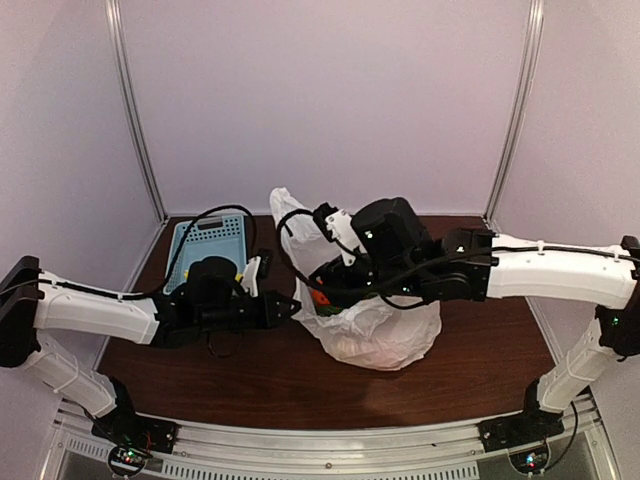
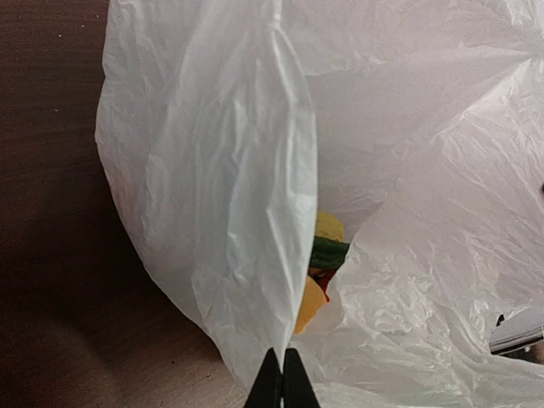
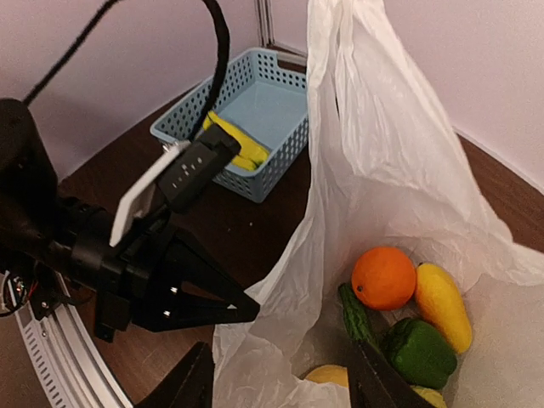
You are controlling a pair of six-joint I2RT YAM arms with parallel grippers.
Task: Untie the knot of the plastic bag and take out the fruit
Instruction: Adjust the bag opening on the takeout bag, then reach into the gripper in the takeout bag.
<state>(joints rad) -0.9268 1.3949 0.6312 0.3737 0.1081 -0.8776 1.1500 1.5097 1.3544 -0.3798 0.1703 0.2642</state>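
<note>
The robot's right gripper is astride the bag's rim (image 3: 270,355), so it should move both fingers inside the bag's opening to grab the orange (image 3: 384,278) while the left gripper holds the bag's rim.
The white plastic bag (image 1: 385,330) sits mid-table with its mouth gaping; no knot shows, and one loose handle (image 1: 285,208) stands up behind. My left gripper (image 2: 283,384) is shut on the bag's near rim and holds it out to the left. My right gripper (image 3: 285,387) is open at the mouth, one finger outside the rim and one inside. The fruit lies in the bag: an orange (image 3: 384,277), a yellow piece (image 3: 442,306), a green pepper (image 3: 418,350) and a long green one (image 3: 355,316).
A blue basket (image 1: 205,245) stands at the back left of the brown table (image 1: 250,370), with a yellow banana (image 3: 234,144) inside it. White walls and metal posts close off the back and sides.
</note>
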